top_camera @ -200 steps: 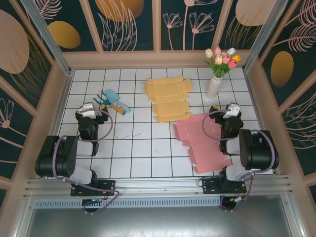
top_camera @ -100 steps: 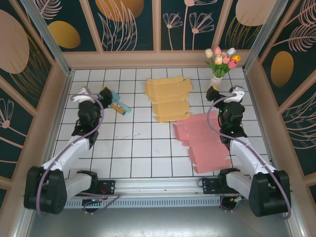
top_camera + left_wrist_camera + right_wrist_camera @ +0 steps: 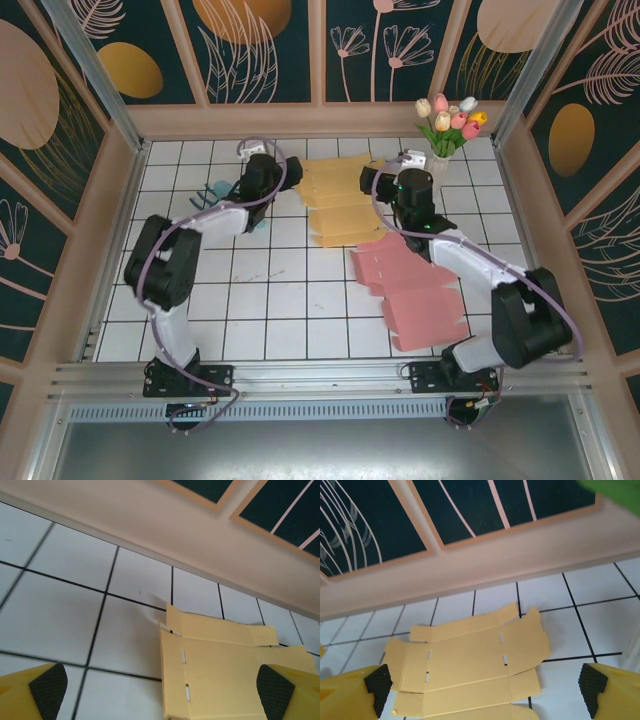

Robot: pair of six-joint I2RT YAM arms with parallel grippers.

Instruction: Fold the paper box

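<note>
The yellow sheet's side edge (image 3: 162, 680) is lined up midway between my left gripper's open fingers. I keep moving in until they close on its slotted flap (image 3: 174, 682).
A flat, unfolded yellow paper box (image 3: 342, 200) lies on the tiled table at the far middle, with a second flat one in pink (image 3: 415, 295) nearer on the right. My left gripper (image 3: 272, 172) hovers open at the yellow sheet's left edge. My right gripper (image 3: 388, 182) is open beside its right edge. In the left wrist view the yellow sheet (image 3: 225, 665) shows its slotted left flap between my black fingertips (image 3: 47, 687), with the left gripper (image 3: 161, 690) holding nothing. The right wrist view has most of the yellow sheet (image 3: 470, 665) ahead of the open right gripper (image 3: 485, 686).
A glass vase of tulips (image 3: 448, 122) stands just right of my right gripper. A teal hand tool (image 3: 215, 192) lies by the left arm. The beige back wall (image 3: 150, 520) rises close behind the yellow sheet. Side walls bound the white tiled table (image 3: 280, 300).
Both arms have swung from near their bases out to the far middle of the table. They now flank the yellow sheet. Both grippers stayed open.
</note>
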